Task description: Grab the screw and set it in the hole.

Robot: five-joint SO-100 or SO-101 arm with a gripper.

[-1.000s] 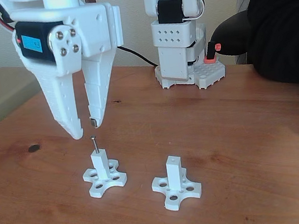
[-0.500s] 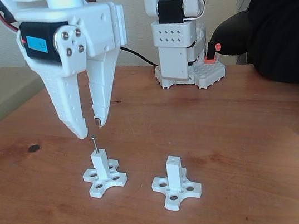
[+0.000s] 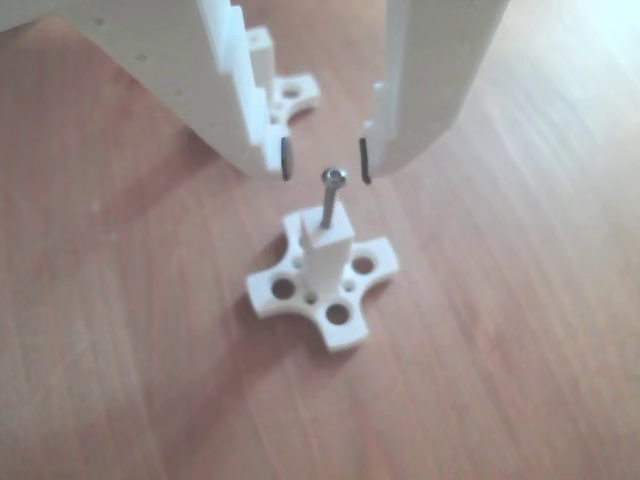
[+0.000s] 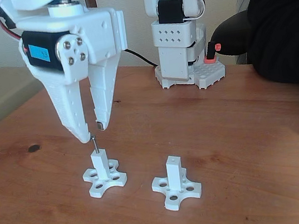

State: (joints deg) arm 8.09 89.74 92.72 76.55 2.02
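Observation:
The thin silver screw's long shank (image 3: 328,207) stands well clear of the white post, so the screw (image 3: 334,178) will slide straight out when the robot's gripper lifts it.
The thin silver screw (image 4: 95,144) stands upright in the top of the left white post (image 4: 101,165), so the hole it sits in is covered. My white gripper (image 4: 93,132) hangs open just above it, one fingertip on each side of the screw head and neither touching it. In the other view the screw (image 3: 329,200) rises from the post (image 3: 325,258), with the open gripper (image 3: 325,160) straddling its head. A second white post (image 4: 174,177) to the right shows a small dark hole (image 4: 171,158) in its top face.
Another white arm base (image 4: 180,51) stands at the back of the wooden table (image 4: 253,130). A person in dark clothing (image 4: 282,19) is at the right edge. A dark spot (image 4: 34,147) marks the table at the left. The second post (image 3: 285,92) shows behind my fingers.
The gripper has drifted slightly right and down toward the screw head and stays open. The screw and both posts have not moved.

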